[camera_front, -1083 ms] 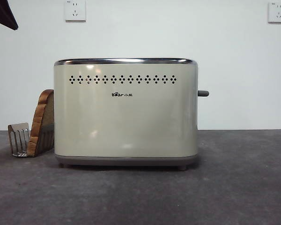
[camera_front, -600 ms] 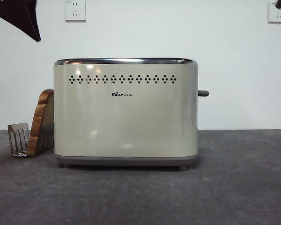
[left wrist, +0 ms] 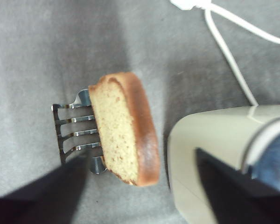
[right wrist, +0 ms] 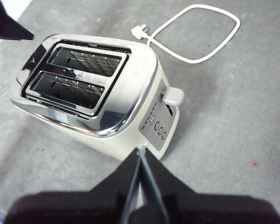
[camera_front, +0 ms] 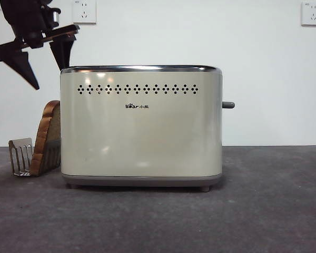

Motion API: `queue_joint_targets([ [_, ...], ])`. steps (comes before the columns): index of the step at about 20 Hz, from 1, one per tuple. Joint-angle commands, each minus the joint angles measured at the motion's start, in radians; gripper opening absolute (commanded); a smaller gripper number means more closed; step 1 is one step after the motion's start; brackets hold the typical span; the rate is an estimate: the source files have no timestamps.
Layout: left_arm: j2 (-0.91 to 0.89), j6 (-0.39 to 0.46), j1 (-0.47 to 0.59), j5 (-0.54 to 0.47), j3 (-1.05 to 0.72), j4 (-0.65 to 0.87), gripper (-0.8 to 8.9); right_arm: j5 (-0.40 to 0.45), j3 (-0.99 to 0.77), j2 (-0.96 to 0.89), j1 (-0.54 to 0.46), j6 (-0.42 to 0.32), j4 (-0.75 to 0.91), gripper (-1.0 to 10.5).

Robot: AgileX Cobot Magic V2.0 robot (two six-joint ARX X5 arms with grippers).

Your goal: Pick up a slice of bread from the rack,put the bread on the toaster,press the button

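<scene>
The slice of bread (camera_front: 46, 138) has a wide gap (left wrist: 78, 131) beside it, so the slice will come free and the rack will stay standing when I lift the slice.
The slice of bread (camera_front: 47, 138) stands upright in the small wire rack (camera_front: 21, 156), just left of the cream toaster (camera_front: 142, 126). My left gripper (camera_front: 47, 74) hangs open high above the bread and the toaster's left end, apart from both. In the left wrist view the bread (left wrist: 126, 130) stands in the rack (left wrist: 72, 133) between the spread jaws of that gripper (left wrist: 142, 154), with the toaster (left wrist: 210, 140) beside it. My right gripper (right wrist: 140, 150) is shut with nothing in it, above the toaster's (right wrist: 91, 88) narrow end near the button (right wrist: 173, 96). Both slots are empty. The button (camera_front: 228, 105) is up.
A white power cord with its plug (right wrist: 196, 32) lies looped on the grey table behind the toaster. Two white wall sockets (camera_front: 84, 11) sit high on the wall. The left gripper's jaw tip (right wrist: 9, 28) shows at a corner of the right wrist view.
The left gripper has come down and rightward from the top left corner, now showing both spread jaws over the toaster's left end. The dark tip at the top right corner is gone.
</scene>
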Motion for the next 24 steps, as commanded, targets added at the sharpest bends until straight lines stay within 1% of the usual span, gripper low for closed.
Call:
queue_joint_targets([
  [1, 0.028, -0.005, -0.003, -0.013, 0.003, 0.008, 5.98, 0.012, 0.004, 0.002, 0.002, 0.006, -0.008, 0.0],
  [2, 0.036, -0.005, -0.008, -0.027, 0.003, 0.014, 5.98, 0.018, 0.004, 0.002, 0.002, 0.006, -0.011, 0.0],
  [5, 0.056, -0.002, -0.009, -0.029, 0.003, 0.028, 5.98, 0.035, 0.004, 0.002, 0.002, 0.006, -0.015, 0.0],
  [10, 0.071, -0.002, -0.009, -0.035, 0.003, 0.051, 5.91, 0.039, 0.004, 0.002, 0.002, 0.006, -0.016, 0.0],
  [12, 0.074, -0.005, -0.009, -0.046, 0.003, 0.049, 5.07, 0.048, 0.004, 0.002, 0.002, 0.006, -0.015, 0.0],
  [13, 0.076, -0.004, -0.009, -0.050, 0.003, 0.052, 4.95, 0.048, 0.004, 0.002, 0.002, 0.006, -0.015, 0.0],
  [23, 0.128, -0.013, -0.013, -0.050, 0.003, 0.037, 4.90, 0.048, 0.004, 0.002, 0.001, 0.006, -0.020, 0.0],
  [24, 0.138, -0.013, -0.013, -0.052, 0.003, 0.039, 4.28, 0.048, 0.004, 0.002, 0.001, 0.006, -0.023, 0.0],
])
